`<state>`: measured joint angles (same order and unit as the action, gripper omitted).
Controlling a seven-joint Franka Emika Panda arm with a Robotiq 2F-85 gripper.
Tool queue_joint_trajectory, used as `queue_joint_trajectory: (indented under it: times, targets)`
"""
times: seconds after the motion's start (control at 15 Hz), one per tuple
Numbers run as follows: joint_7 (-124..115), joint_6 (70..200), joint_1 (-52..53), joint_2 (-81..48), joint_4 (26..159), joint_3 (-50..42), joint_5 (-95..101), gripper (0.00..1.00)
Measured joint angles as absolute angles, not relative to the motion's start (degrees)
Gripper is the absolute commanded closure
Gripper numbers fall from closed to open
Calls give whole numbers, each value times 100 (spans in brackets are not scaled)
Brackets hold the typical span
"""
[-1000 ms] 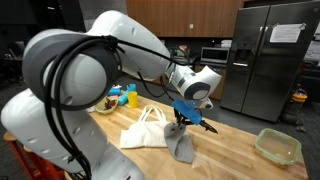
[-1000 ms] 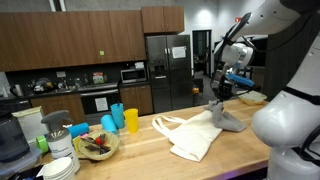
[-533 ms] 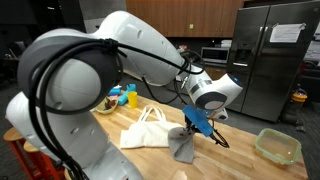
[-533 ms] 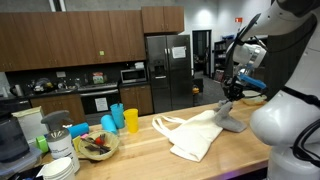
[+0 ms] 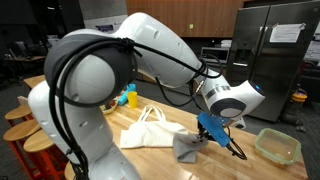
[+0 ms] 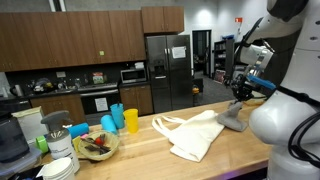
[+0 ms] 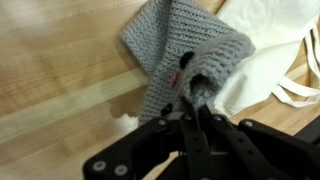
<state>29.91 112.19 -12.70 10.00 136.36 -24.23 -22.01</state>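
My gripper should lift the held corner and pull it back over the white tote bag (image 5: 148, 134) to open the cloth, because the grey cloth doubles over itself (image 7: 218, 60) under my gripper.
A grey knitted cloth (image 7: 165, 45) lies on the wooden table top (image 7: 60, 70), one corner pulled up into a fold. My gripper (image 7: 196, 100) is shut on that fold, its fingers pressed together. In both exterior views the gripper (image 5: 210, 134) (image 6: 238, 101) hangs just above the table, with the grey cloth (image 5: 186, 149) (image 6: 233, 123) trailing below it. A white tote bag (image 5: 148, 130) (image 6: 195, 135) (image 7: 270, 45) lies flat beside the cloth and touches its edge.
A light green container (image 5: 276, 146) stands near the table's end, close to the gripper. A bowl of food (image 6: 96, 145), blue and yellow cups (image 6: 124, 119) and stacked white bowls (image 6: 60, 168) crowd the other end. A steel fridge (image 5: 264, 60) stands behind.
The gripper has moved along the table toward the green container, staying shut and dragging the grey cloth's pinched corner with it. The tote bag has not moved.
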Motion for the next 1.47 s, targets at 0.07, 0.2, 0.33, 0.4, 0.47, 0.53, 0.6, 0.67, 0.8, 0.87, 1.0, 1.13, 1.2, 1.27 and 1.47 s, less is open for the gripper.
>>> queue_joint_trajectory:
  times: [0.07, 0.2, 0.33, 0.4, 0.47, 0.53, 0.6, 0.67, 0.8, 0.87, 1.0, 1.13, 1.2, 1.27, 1.47]
  targets:
    - [3017, 11216, -1290, 913, 13554, -2424, -2201, 99]
    - [3042, 11211, -1290, 769, 13394, -2392, -2201, 99]
    - [3049, 11204, -1281, 694, 13253, -2271, -2201, 99]
    - [3052, 11203, -1271, 688, 13197, -2184, -2201, 99]
    - [3054, 11203, -1250, 690, 13139, -2084, -2200, 99]
    - [3053, 11203, -1224, 694, 13084, -1974, -2196, 99]
    - [3051, 11205, -1190, 702, 13038, -1867, -2186, 99]
    - [3047, 11210, -1149, 710, 12998, -1760, -2167, 99]
    - [3040, 11224, -1048, 736, 12952, -1555, -2111, 99]
    - [3032, 11236, -995, 761, 12952, -1459, -2051, 99]
    - [2977, 11240, -878, 824, 12954, -1276, -1937, 99]
    - [2918, 11239, -759, 916, 12962, -1111, -1864, 99]
    - [2876, 11239, -696, 963, 12970, -1037, -1840, 99]
    - [2849, 11239, -634, 1012, 12982, -969, -1810, 99]
    - [2798, 11239, -484, 1127, 13014, -774, -1541, 99]
